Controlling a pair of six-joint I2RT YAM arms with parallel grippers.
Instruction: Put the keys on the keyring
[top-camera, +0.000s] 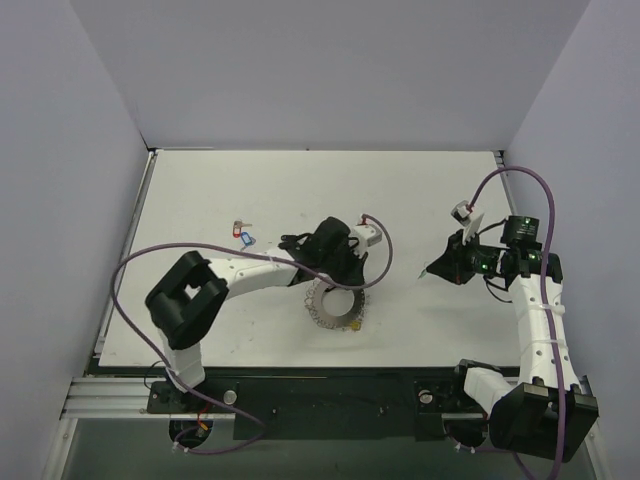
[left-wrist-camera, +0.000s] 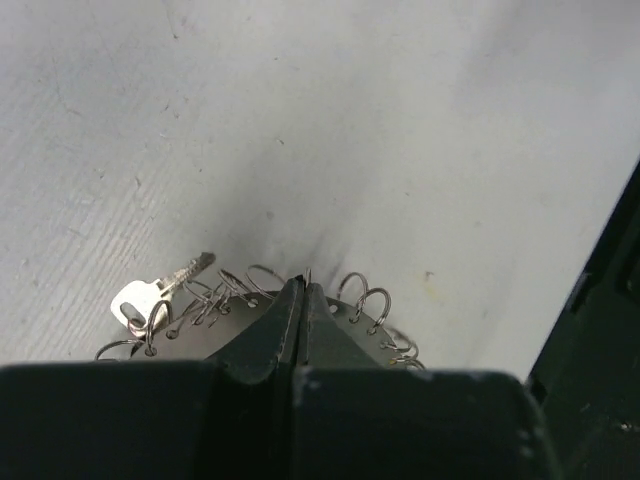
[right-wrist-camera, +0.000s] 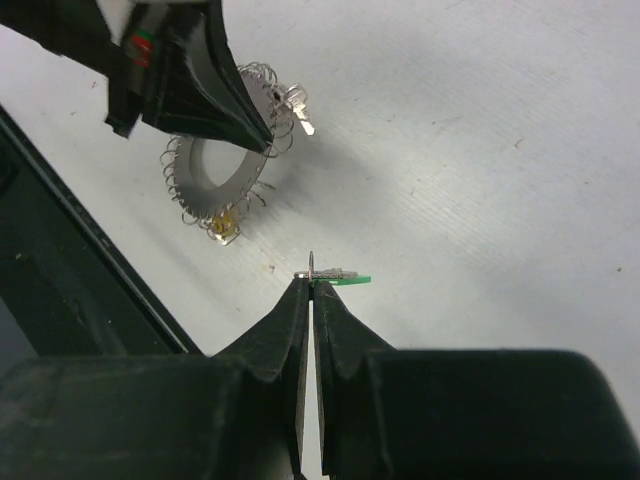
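Note:
I should lift the keyring with my left gripper, tilting its loop toward the green-tagged key (right-wrist-camera: 350, 280) in my right gripper, as the keyring lies flat (top-camera: 328, 319), away from it.
The keyring (top-camera: 335, 310) lies flat near the table's front centre, a silvery ring fringed with wire loops. It bears a yellow tag (right-wrist-camera: 224, 226) and one silver key (left-wrist-camera: 150, 294). My left gripper (top-camera: 335, 284) stands over its far rim. In the left wrist view it (left-wrist-camera: 303, 285) is shut, pinching one thin loop of the keyring (left-wrist-camera: 200, 335). My right gripper (top-camera: 429, 272) hovers to the right of the ring, apart from it. In the right wrist view it (right-wrist-camera: 312, 282) is shut on a green-tagged key (right-wrist-camera: 345, 277), held above the table. The keyring (right-wrist-camera: 215, 180) lies beyond, with the left gripper's fingers (right-wrist-camera: 225, 90) on it.
Two loose keys, one red-tagged (top-camera: 238, 227) and one blue-tagged (top-camera: 247, 239), lie on the white table (top-camera: 300, 190) beyond the left arm's forearm. A black rail (top-camera: 320, 390) runs along the front edge. Grey walls close in the left, back and right.

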